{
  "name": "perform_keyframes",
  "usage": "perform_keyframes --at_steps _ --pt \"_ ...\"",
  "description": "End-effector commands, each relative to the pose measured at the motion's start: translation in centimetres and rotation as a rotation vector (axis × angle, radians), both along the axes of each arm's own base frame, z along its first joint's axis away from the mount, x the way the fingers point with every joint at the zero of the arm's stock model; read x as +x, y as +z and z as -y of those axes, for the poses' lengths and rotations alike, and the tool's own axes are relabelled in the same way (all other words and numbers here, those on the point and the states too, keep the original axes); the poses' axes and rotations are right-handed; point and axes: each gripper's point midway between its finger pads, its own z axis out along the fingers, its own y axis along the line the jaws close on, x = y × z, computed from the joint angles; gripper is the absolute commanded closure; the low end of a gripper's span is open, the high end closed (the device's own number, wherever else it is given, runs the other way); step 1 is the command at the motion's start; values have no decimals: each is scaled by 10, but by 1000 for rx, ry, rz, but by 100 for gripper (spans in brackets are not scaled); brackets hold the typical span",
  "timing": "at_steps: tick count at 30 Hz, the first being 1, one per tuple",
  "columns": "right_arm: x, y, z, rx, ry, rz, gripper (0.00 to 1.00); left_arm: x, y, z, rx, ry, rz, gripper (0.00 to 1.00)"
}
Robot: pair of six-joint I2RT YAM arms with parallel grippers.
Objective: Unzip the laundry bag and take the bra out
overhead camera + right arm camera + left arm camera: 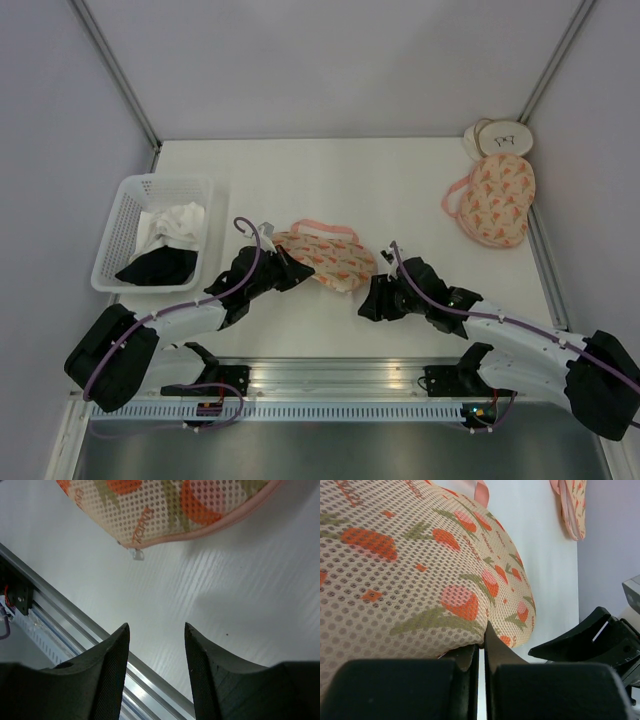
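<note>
The zip pull is in front of my right gripper's open fingers and out of line with them, so next I move them over the pull before closing.
The laundry bag, peach mesh with orange-pink print and pink trim, lies closed in the middle of the table. My left gripper is at its left edge; in the left wrist view the jaws are pinched together on the bag's lower edge. My right gripper is open and empty just below the bag's right end. In the right wrist view the bag's trimmed edge and a small pale zip pull lie ahead of the fingers. The bra is hidden.
A rounder pouch of the same print lies at the far right, with white discs behind it. A white basket holding white and black cloth stands at the left. A metal rail runs along the near edge.
</note>
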Motion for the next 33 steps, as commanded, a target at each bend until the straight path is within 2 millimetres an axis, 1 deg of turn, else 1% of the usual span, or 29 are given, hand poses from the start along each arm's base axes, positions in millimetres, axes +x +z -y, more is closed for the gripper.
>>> perform_keyframes --at_steps 1,2,3,4,5,6,7,8,10,11,12,13,14,16,17,18,19,20,21,22,23,24,25,27,28,29,30,33 --pt "25 23 -19 109 -72 104 47 6 21 6 -53 -7 64 98" --pt "27 25 -27 112 -65 116 47 6 22 6 -57 -6 65 98" --pt "33 23 -27 88 -92 137 47 5 22 6 -62 -8 65 98" --pt "34 22 -30 76 -91 144 47 6 23 7 -68 -9 63 98" --pt "32 21 -39 70 -71 153 47 6 24 8 -72 -10 66 98" --pt "39 19 -37 43 -107 182 47 5 26 9 -76 -14 68 98" --pt "39 18 -40 30 -107 192 47 5 26 9 -78 -13 66 98" --pt "36 17 -48 21 -93 204 47 5 26 8 -79 -11 65 98" --pt "41 17 -52 -1 -116 237 48 5 26 9 -83 -14 63 98" --pt "38 15 -58 -13 -104 243 48 4 25 9 -84 -13 60 98" --pt "38 15 -60 -15 -105 247 48 4 25 9 -87 -17 62 98" --pt "43 17 -60 -26 -126 270 48 3 25 9 -89 -16 61 98" --pt "41 18 -65 -33 -123 281 48 3 23 9 -89 -15 56 98" --pt "49 21 -64 -67 -161 323 49 2 23 9 -92 -18 57 98" --pt "48 21 -67 -91 -165 332 50 1 22 9 -92 -19 53 98" --pt "50 20 -66 -109 -179 339 51 1 21 9 -94 -19 52 98" --pt "51 18 -64 -132 -185 343 55 1 23 9 -98 -19 56 98" --pt "58 18 -61 -163 -223 371 57 0 21 9 -98 -21 49 98" --pt "59 17 -59 -180 -234 375 59 -1 22 9 -101 -22 51 98" --pt "60 15 -57 -197 -247 380 68 -1 22 9 -101 -22 51 98" --pt "63 12 -51 -236 -265 390 72 -1 21 8 -99 -21 50 98" --pt "63 11 -50 -253 -269 394 73 -2 21 8 -99 -21 50 98" --pt "61 8 -47 -286 -265 389 72 -2 21 6 -98 -17 54 98" --pt "59 5 -43 -320 -268 386 66 -2 22 5 -96 -13 57 98" --pt "57 3 -42 -326 -258 377 57 -2 22 5 -95 -11 59 98" --pt "53 2 -43 -319 -234 367 54 -2 23 4 -93 -9 64 98" --pt "46 0 -47 -301 -199 344 49 -2 23 4 -89 -9 64 98" --pt "27 -4 -55 -257 -111 293 45 -1 25 5 -88 -11 67 98"
